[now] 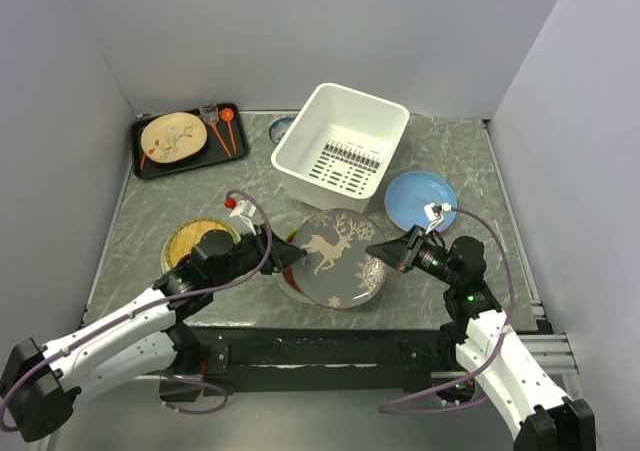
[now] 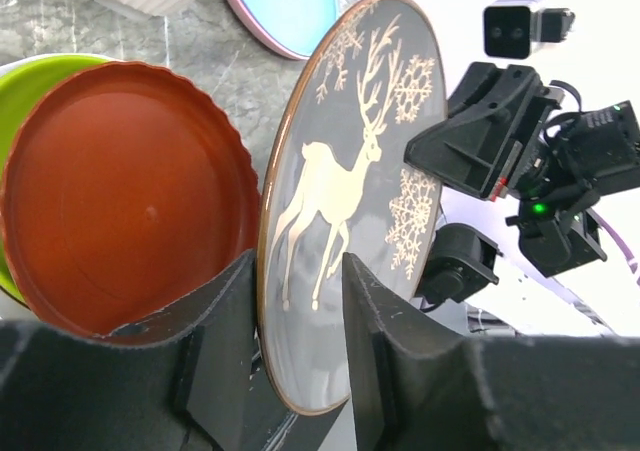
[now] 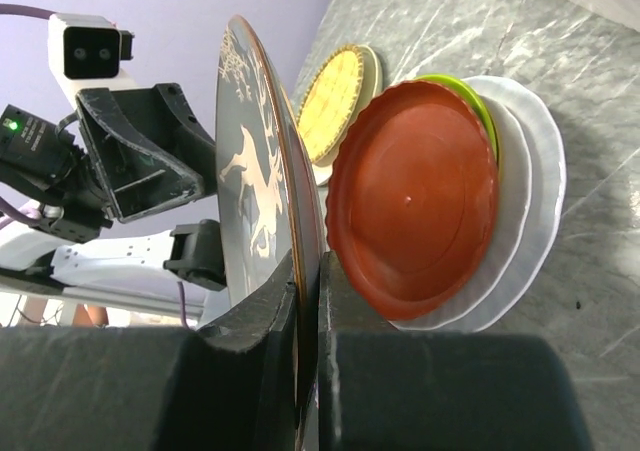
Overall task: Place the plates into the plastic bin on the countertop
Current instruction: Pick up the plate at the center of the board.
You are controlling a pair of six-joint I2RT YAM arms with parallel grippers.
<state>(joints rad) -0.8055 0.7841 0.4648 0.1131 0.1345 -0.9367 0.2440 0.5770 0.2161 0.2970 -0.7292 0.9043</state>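
Note:
I should close my left gripper's fingers on the grey plate's rim [image 2: 262, 271] before my right gripper opens, because those left fingers are apart around the grey plate [image 2: 305, 316].
The grey plate with a white reindeer [image 1: 338, 256] is held above a stack made of a red plate [image 3: 410, 201], a lime green plate [image 3: 468, 93] and white plates [image 3: 535, 171]. My right gripper [image 1: 385, 252] is shut on its right rim, fingers tight on both faces in the right wrist view [image 3: 308, 271]. My left gripper [image 1: 288, 256] straddles the left rim with jaws apart, and a gap shows on the plate's face side in the left wrist view [image 2: 300, 271]. The white plastic bin [image 1: 300, 146] stands behind and holds no plates.
A light blue plate [image 1: 420, 199] lies right of the bin. A woven yellow plate [image 1: 192, 239] lies front left. At the back left a black tray [image 1: 150, 166] holds a twig-pattern plate [image 1: 172, 136]. A small blue-rimmed dish [image 1: 283, 129] lies left of the bin.

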